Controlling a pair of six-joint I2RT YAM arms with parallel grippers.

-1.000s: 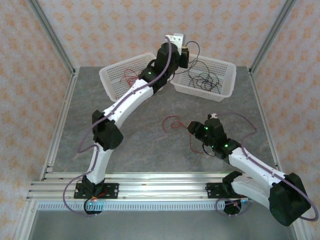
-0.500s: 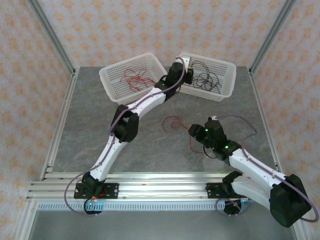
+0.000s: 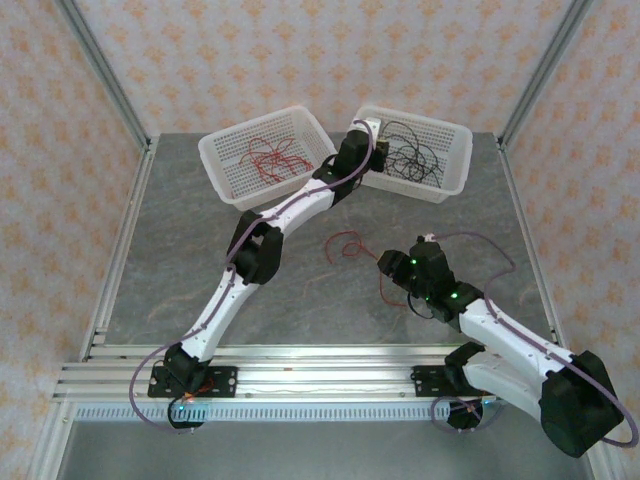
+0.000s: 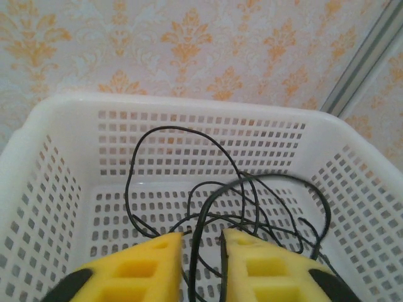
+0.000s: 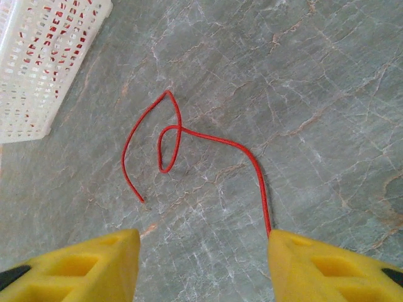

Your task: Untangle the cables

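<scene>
The red cable (image 3: pixel 356 235) is crossing over itself in an open loop (image 5: pixel 168 149) and its end is loose, so I expect the whole length to come along freely when I lift it.
Several black cables (image 3: pixel 410 160) lie tangled in the right white basket (image 3: pixel 455 150). My left gripper (image 3: pixel 374 150) reaches over that basket's near-left corner. In the left wrist view the left gripper (image 4: pixel 203 236) is open, and one black cable (image 4: pixel 196 234) runs loosely through the gap without being pinched. Red cables (image 3: pixel 268 157) lie in the left basket (image 3: pixel 215 165). A single red cable (image 3: pixel 345 243) curls on the table; my right gripper (image 3: pixel 385 262) hovers just near of it. The right gripper (image 5: pixel 203 234) is partly open, and the red cable (image 5: pixel 208 137) runs on under its right finger.
A thin black wire (image 3: pixel 384 292), part of the arm itself, hangs beside the right wrist. The left basket's corner (image 5: pixel 44 50) shows at the upper left of the right wrist view. Metal frame posts and rails border the grey table (image 3: pixel 180 250).
The left arm has come down into the right basket with the black cable, and its jaws have parted from shut. The right arm has not moved.
</scene>
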